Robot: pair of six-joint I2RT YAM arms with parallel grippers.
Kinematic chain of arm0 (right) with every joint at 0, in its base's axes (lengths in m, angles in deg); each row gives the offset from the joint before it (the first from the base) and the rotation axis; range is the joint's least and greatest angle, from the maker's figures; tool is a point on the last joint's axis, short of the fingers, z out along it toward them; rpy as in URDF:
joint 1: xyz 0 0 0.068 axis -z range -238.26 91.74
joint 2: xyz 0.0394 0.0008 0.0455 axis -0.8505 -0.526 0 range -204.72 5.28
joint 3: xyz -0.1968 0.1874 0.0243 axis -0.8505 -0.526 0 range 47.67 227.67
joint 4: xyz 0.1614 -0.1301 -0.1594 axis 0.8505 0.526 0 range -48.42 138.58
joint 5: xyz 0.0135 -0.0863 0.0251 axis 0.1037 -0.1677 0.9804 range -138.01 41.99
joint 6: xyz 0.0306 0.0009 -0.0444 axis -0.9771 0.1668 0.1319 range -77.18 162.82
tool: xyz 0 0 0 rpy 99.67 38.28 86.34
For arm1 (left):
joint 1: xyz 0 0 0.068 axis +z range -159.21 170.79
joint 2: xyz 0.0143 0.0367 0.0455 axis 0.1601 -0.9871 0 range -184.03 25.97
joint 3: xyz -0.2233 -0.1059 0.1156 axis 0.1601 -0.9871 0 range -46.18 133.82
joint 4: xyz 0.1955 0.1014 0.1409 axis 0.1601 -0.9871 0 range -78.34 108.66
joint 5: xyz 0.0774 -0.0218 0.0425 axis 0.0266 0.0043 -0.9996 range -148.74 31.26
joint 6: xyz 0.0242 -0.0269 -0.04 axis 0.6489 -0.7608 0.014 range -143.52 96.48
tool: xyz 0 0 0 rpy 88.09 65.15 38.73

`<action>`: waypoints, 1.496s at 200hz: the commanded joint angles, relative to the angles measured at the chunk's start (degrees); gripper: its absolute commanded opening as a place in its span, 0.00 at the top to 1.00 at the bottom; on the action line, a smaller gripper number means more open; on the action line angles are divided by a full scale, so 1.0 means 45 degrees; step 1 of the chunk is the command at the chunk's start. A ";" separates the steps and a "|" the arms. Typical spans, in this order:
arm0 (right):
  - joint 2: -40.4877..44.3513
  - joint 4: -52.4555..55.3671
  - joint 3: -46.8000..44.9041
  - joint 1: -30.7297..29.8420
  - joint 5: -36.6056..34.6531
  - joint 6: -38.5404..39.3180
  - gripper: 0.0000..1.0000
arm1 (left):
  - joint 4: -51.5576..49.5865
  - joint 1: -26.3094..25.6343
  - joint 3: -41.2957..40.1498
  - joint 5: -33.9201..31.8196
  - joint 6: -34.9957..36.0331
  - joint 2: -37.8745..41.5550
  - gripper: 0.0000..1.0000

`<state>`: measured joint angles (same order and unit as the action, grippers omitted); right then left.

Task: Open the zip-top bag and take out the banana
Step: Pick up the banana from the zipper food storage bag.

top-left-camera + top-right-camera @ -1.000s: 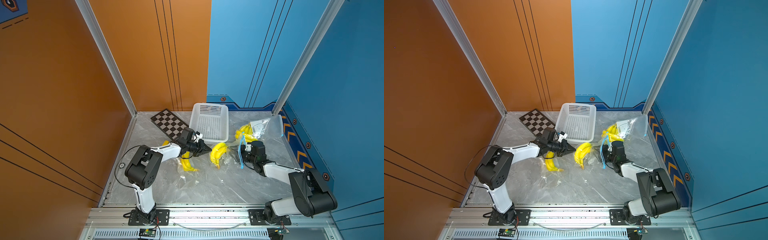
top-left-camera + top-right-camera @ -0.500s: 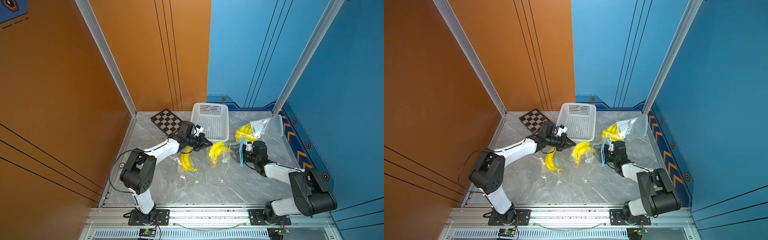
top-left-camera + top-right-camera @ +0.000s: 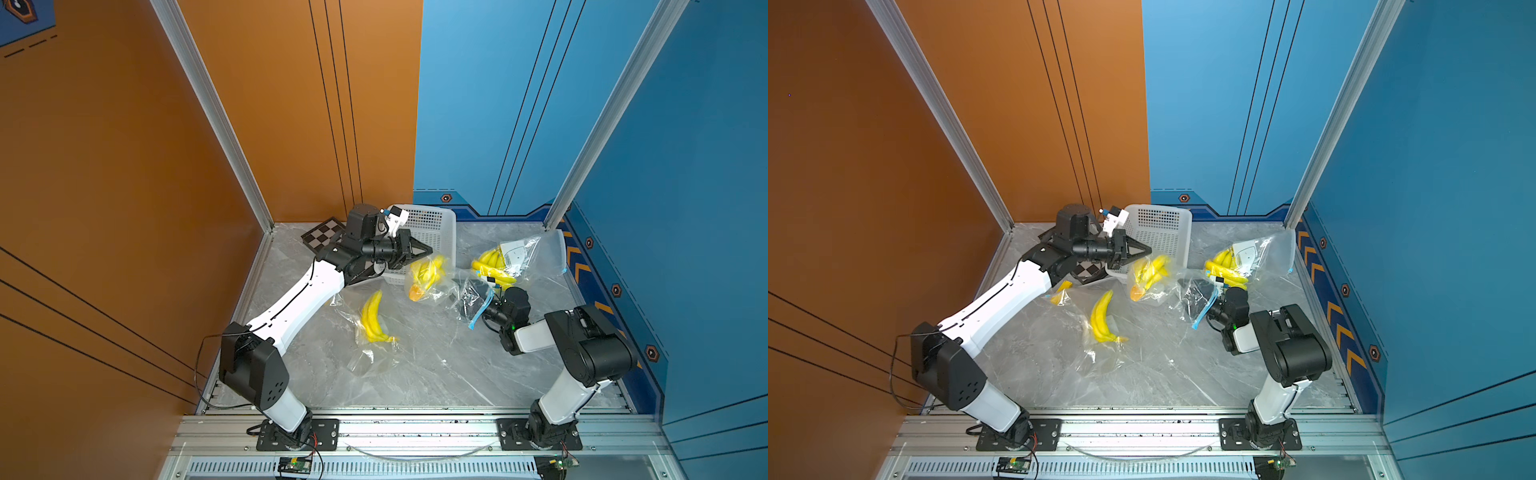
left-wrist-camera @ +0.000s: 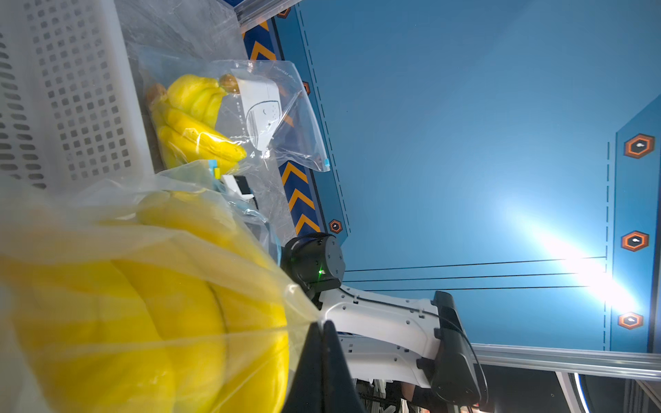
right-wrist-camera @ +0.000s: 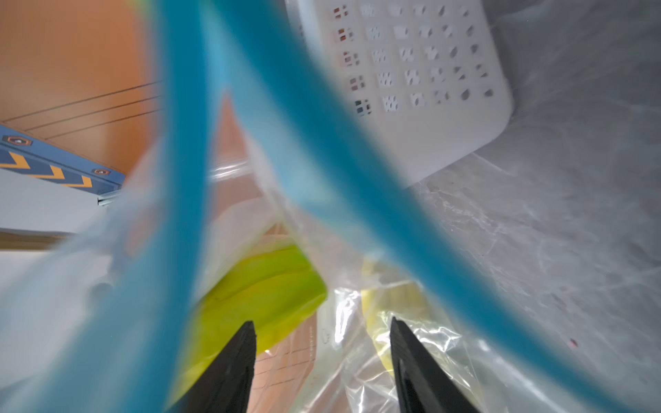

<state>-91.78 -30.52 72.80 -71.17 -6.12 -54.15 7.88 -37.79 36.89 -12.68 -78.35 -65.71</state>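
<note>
The banana bunch (image 3: 429, 274) hangs near my left gripper, far from the bag's opening (image 3: 481, 308), so I should lower the bag and reach in with my right gripper.
A clear zip-top bag (image 3: 455, 286) holds a yellow banana bunch (image 3: 428, 272); the bunch fills the lower left of the left wrist view (image 4: 161, 321). My left gripper (image 3: 429, 250) hangs in front of the white basket, shut on the bag's film (image 4: 322, 323), with the bag hanging below it. The bag's blue zip strip (image 3: 481, 309) trails toward my right gripper (image 3: 469, 293), which is held above the table inside the bag's mouth. In the right wrist view the parted blue zip strips (image 5: 186, 143) cross in front of my open right gripper (image 5: 322, 323), with the banana (image 5: 264, 286) blurred ahead.
A white basket (image 3: 434, 230) stands at the back, with a checkerboard (image 3: 322, 232) to its left. A bare banana bunch (image 3: 372, 320) lies on flat plastic mid-table. Another bagged bunch (image 3: 494, 262) sits back right. A small bag with an orange piece (image 3: 1061, 293) lies under the left arm.
My left gripper has risen and moved back toward the basket, lifting the bagged bananas off the table. The right gripper's jaws have spread wider.
</note>
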 commanded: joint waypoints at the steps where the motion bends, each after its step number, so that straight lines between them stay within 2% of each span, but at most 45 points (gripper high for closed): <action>1: 0.1432 0.1194 0.0322 -0.0101 0.0362 0.1327 0.37 | -0.0125 -0.0041 -0.1535 -0.0012 0.0320 0.0194 1.00; 35: 0.3716 0.6116 0.1089 -0.0140 0.0775 0.4038 0.37 | 0.2622 0.0009 -0.4061 -0.0020 -0.0536 -0.0041 1.00; 47: 0.4640 0.9360 0.1733 -0.0148 0.0867 0.5421 0.35 | 0.3167 -0.0119 -0.4563 -0.0152 -0.0752 -0.0150 1.00; 68: 0.5528 1.6089 0.3054 -0.0183 0.0162 0.8939 0.31 | 0.3217 -0.0289 -0.5245 -0.0648 -0.0573 -0.0361 1.00; 90: 0.5084 1.8353 0.2993 0.0087 0.0034 0.9669 0.32 | 0.3374 -0.0396 -0.6433 -0.1154 -0.0621 -0.0750 1.00; 114: 0.4850 1.8522 0.2526 0.0176 -0.0561 0.9444 0.34 | 0.3018 -0.0519 -0.7104 -0.1661 -0.0566 -0.1287 1.00; 163: 0.4032 1.8473 0.2539 -0.0346 -0.1829 0.8609 0.40 | 0.0737 -0.0796 -0.7176 -0.2180 0.0705 -0.2289 1.00; 210: 0.3770 1.7666 0.3010 -0.1117 -0.2670 0.7589 0.40 | 0.0446 -0.0837 -0.6783 -0.1830 0.1068 -0.2363 1.00; 234: 0.4030 1.8304 0.3635 -0.1397 -0.3045 0.7497 0.39 | 0.0122 -0.0824 -0.6455 -0.1760 0.1308 -0.2254 1.00; 275: 0.4760 1.8690 0.3830 -0.1351 -0.3312 0.7002 0.39 | 0.0112 -0.0778 -0.6400 -0.1624 0.1515 -0.2108 1.00; 299: 0.4490 1.8670 0.4042 -0.1388 -0.3257 0.6808 0.39 | 0.0117 -0.0778 -0.6409 -0.1585 0.1576 -0.2068 1.00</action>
<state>-71.10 51.47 89.01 -77.14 -19.41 -21.56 10.06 -41.16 7.25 -20.37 -72.89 -75.20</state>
